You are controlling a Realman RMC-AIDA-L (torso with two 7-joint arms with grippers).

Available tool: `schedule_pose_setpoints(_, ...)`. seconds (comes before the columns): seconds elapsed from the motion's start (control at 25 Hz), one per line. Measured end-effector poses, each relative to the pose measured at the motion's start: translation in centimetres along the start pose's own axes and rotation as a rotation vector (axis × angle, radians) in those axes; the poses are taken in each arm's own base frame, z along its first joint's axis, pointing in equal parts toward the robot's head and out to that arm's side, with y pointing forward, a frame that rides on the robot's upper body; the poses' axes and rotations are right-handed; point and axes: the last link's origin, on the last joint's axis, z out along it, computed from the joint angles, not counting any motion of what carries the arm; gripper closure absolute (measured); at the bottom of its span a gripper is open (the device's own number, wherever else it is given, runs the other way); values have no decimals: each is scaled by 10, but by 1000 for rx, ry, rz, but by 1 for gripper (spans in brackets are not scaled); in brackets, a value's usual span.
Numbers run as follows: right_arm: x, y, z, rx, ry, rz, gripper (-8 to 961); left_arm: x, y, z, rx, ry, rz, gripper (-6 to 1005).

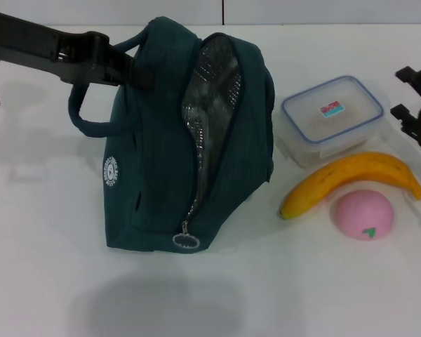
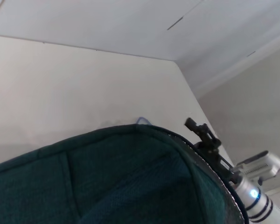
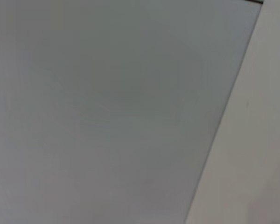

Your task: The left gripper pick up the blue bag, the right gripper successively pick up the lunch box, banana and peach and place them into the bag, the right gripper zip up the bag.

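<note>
The lunch box's short side (image 1: 374,111) is in front of my right gripper's open fingers, clear of the banana, so I keep moving until the fingers are on both sides of the lunch box's blue rim (image 1: 370,91).
The blue bag (image 1: 161,175) stands upright on the white table, its zip open and its silver foil lining (image 1: 207,105) showing. The metal zip pull (image 1: 186,241) hangs at the low front end. My left gripper (image 1: 130,69) reaches in from the upper left and is shut on the bag's top by the handle. The bag's teal fabric (image 2: 107,182) fills the lower left wrist view. Right of the bag lie the lunch box (image 1: 332,116), the banana (image 1: 351,179) and the peach (image 1: 365,214). My right gripper (image 1: 408,93) hovers open at the right edge beside the lunch box, holding nothing.
One looped handle (image 1: 84,119) hangs off the bag's left side. A white wall (image 1: 210,10) runs along the back of the table. The right wrist view shows only a plain pale surface. The right gripper (image 2: 203,133) shows far off in the left wrist view.
</note>
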Motion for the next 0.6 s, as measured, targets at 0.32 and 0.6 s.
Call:
schedule_pose_setpoints(0.32,5,-1,14,53,37,-3,81,3,3,2,-5,2,12,962)
schedule_pose_setpoints(0.6,6,2,23,66,48,-16,81,3,4,5,-14,1,13,962)
